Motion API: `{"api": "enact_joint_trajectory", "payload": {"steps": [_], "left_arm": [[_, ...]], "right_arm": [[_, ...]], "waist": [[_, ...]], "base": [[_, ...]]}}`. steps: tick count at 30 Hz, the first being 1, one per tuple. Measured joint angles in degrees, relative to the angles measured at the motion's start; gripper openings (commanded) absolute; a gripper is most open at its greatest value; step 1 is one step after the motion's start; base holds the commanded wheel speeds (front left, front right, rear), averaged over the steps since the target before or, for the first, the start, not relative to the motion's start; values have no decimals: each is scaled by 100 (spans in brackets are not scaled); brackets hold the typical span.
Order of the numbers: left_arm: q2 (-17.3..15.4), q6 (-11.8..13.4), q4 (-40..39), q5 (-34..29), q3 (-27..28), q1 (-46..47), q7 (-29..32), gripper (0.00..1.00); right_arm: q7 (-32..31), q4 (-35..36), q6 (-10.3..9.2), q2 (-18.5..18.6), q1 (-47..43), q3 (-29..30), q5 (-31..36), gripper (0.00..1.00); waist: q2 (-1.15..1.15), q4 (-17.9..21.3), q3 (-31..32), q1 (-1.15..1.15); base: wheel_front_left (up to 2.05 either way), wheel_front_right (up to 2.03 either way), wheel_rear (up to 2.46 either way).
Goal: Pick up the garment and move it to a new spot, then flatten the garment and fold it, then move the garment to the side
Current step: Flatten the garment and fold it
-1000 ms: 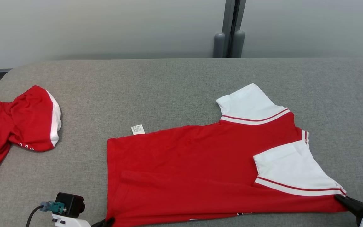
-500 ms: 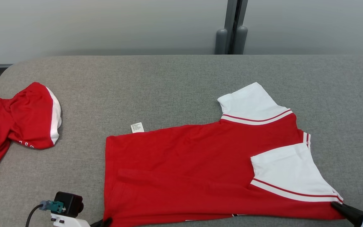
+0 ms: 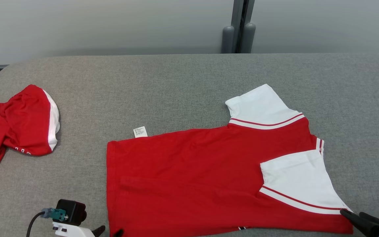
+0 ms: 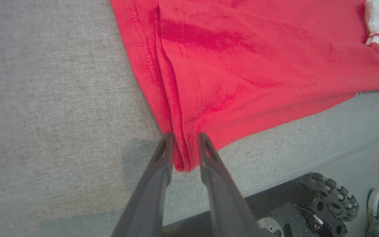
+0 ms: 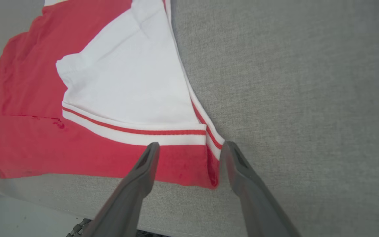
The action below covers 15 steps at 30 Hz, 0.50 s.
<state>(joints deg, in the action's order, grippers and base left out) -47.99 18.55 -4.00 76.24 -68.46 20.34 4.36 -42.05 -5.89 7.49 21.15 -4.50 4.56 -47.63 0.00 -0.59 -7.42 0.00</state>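
The white care label (image 3: 140,132) pokes out from the garment's far edge (image 3: 176,132), so the label will come along and end up in view on top when the robot folds.
The garment (image 3: 192,177), a red jersey with white sleeves and striped trim, lies folded lengthwise on the grey table (image 3: 176,82), right of centre. My left gripper (image 3: 110,231) is at its near left hem corner. In the left wrist view the left gripper (image 4: 184,141) is open, and the bunched red corner of the garment (image 4: 242,65) lies loose between its fingers. My right gripper (image 3: 351,213) is at the near right corner. In the right wrist view the right gripper (image 5: 189,146) is wide open, straddling the striped shoulder corner of the garment (image 5: 110,82), which rests on the table.
Red shorts (image 3: 18,125) with white side panels lie crumpled at the table's left end. A white care label (image 3: 139,131) sticks out of the jersey's far edge. Beyond the table's near edge are the robot's wheeled base (image 4: 327,197) and a person's shoe (image 4: 377,204).
Both grippers have opened and let go of the garment's near corners, which now rest on the table. The head camera shifted slightly.
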Motion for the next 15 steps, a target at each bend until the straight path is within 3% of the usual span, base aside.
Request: {"api": "enact_joint_trajectory", "payload": {"steps": [7, 15], "left_arm": [[-214, 89, -169, 62, 190, 13, -102, 100], [-400, 385, -290, -157, 645, 246, -733, 100]], "right_arm": [[-111, 416, 0, -132, -47, 461, 345, 100], [474, 932, 0, -151, 282, 595, 799, 100]], "waist": [[0, -12, 17, 0], [0, -5, 52, 0]], "base": [[0, 0, 0], [0, 0, 0]]}}
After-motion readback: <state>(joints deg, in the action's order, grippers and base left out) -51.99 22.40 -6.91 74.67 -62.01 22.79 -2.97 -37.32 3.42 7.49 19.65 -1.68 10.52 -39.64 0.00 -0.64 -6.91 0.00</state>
